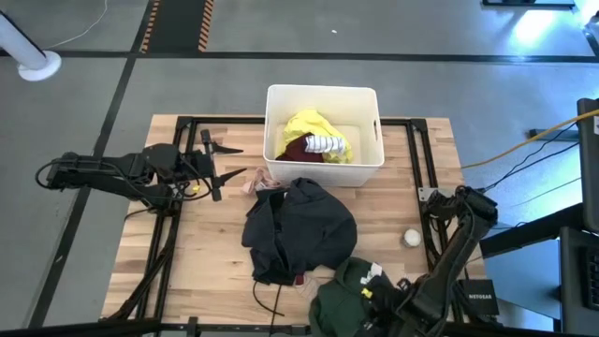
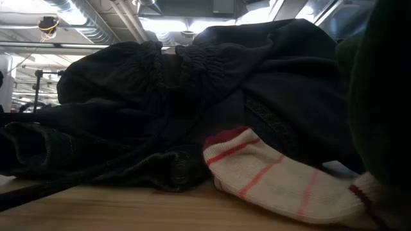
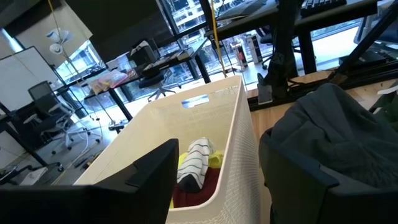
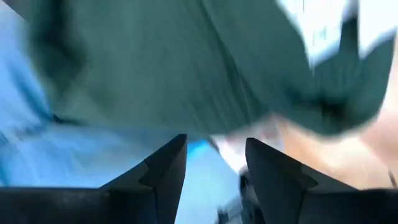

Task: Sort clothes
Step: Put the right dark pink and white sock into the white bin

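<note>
The white sock [image 4: 235, 152] pokes out beyond the green garment's edge [image 4: 233, 126], ahead of my open fingers, so my right gripper should reach on until it closes on the sock.
A pile of black and charcoal clothes [image 1: 299, 229] lies on the middle of the table; it also fills the low view [image 2: 192, 96]. A dark green garment [image 1: 348, 292] with a white label [image 1: 374, 272] lies at the near edge. A neon yellow garment [image 1: 314, 129], a maroon one [image 1: 301, 150] and a striped sock [image 1: 325, 144] lie in the white bin [image 1: 370, 159]. My left gripper [image 1: 227, 161] is open and empty, to the left of the bin. My right gripper [image 4: 216, 146] is open just over the green garment [image 4: 186, 68], with nothing between its fingers.
A white sock with red stripes [image 2: 282, 183] lies on the table against the black pile. A small white ball [image 1: 412, 238] lies right of the pile. A small pinkish cloth [image 1: 258, 183] lies by the bin's near left corner. Bare wood shows at the near left.
</note>
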You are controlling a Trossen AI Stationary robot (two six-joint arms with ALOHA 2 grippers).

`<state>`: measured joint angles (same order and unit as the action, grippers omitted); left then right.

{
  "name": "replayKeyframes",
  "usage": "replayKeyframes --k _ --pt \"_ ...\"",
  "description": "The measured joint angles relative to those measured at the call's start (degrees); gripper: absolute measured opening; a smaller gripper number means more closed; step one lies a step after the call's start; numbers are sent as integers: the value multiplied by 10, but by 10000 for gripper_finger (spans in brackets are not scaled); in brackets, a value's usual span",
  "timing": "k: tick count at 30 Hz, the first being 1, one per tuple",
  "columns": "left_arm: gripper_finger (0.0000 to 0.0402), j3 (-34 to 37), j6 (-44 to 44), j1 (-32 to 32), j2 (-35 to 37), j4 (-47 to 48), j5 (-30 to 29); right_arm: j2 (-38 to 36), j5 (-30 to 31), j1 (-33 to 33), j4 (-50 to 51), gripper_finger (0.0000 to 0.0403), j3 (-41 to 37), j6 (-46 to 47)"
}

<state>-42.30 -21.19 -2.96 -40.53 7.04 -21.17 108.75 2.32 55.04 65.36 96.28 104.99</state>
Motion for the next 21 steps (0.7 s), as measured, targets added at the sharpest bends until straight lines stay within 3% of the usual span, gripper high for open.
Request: replayKeyframes --k 4,14,21 --pt "219 0 1 0 0 0 0 0 -52 9 -20 181 -28 17" --pt "219 0 2 0 0 1 0 10 -40 24 -138 181 -84 15" --pt "219 0 2 0 0 1 0 58 -49 24 -147 181 -86 -23"
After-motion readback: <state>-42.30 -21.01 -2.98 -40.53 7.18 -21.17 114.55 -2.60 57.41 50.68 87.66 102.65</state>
